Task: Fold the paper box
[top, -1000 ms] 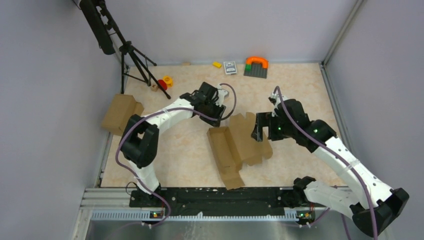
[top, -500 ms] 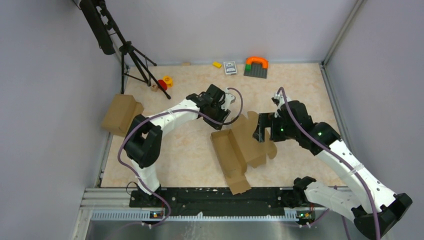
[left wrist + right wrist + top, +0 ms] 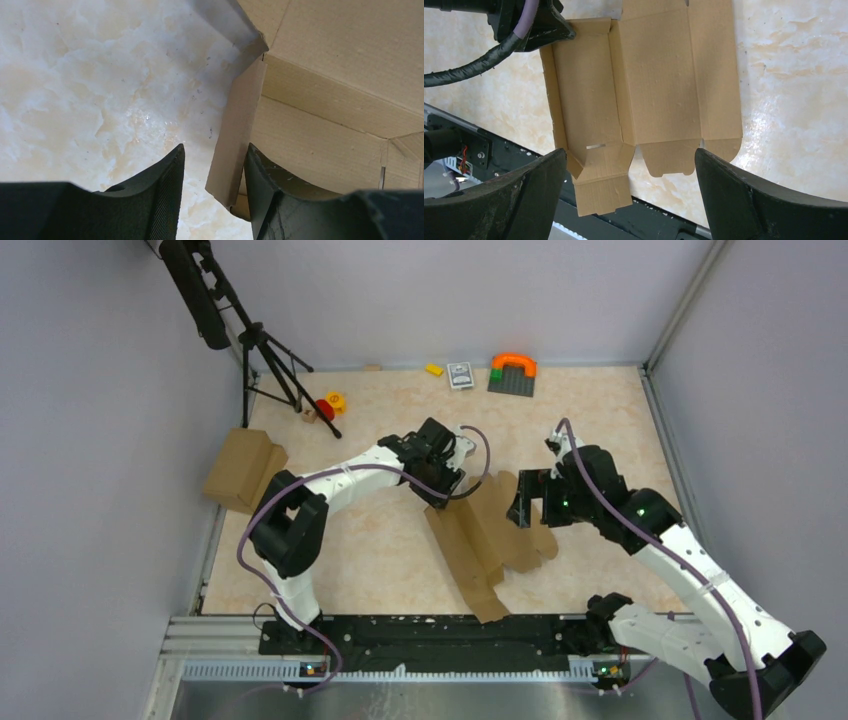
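My right gripper should wait until I turn the paper box square and then fold its corner flap (image 3: 575, 165), because the paper box lies slanted with its open end at the black rail (image 3: 488, 602).
The paper box (image 3: 495, 540) lies mid-table as a brown cardboard sheet, its left long wall and end flaps partly raised. My left gripper (image 3: 446, 497) is at the box's far left corner. In the left wrist view one raised wall (image 3: 235, 130) stands between the jaws of the left gripper (image 3: 215, 146), leaning on the right finger (image 3: 265, 180). A gap separates it from the left finger (image 3: 160, 185), so that gripper is open. My right gripper (image 3: 630, 152) hangs wide open above the box (image 3: 649, 75), touching nothing, near its far right side (image 3: 520, 502).
A bulkier brown carton (image 3: 243, 468) sits at the left table edge beside a black tripod (image 3: 265, 350). Small toys (image 3: 328, 405), a card box (image 3: 460, 375) and an orange arch on a grey plate (image 3: 512, 373) line the back. The black rail (image 3: 430, 635) borders the near edge.
My left gripper has moved right and nearer, onto the box's far left corner. The box has slid slightly right and toward the rail. The right gripper has stayed wide open above it.
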Controlling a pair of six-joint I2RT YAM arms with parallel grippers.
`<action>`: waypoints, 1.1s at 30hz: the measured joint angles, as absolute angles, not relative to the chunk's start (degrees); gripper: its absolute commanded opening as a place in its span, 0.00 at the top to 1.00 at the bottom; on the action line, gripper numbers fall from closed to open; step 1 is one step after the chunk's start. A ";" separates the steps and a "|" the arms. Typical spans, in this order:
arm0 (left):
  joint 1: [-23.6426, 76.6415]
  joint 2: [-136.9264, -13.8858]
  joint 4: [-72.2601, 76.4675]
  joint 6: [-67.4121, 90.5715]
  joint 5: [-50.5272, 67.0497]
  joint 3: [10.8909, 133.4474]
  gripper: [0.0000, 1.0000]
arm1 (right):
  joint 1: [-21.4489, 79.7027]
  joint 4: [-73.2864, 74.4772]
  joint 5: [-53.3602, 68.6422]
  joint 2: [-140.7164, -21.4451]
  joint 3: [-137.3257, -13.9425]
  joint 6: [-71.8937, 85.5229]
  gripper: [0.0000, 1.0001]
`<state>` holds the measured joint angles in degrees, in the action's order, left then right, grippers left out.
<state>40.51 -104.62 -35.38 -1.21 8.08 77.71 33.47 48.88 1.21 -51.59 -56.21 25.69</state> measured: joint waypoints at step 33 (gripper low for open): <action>48.01 -84.07 -28.60 31.05 -21.98 48.82 1.00 | 33.47 35.55 6.37 -50.65 -36.88 35.59 0.23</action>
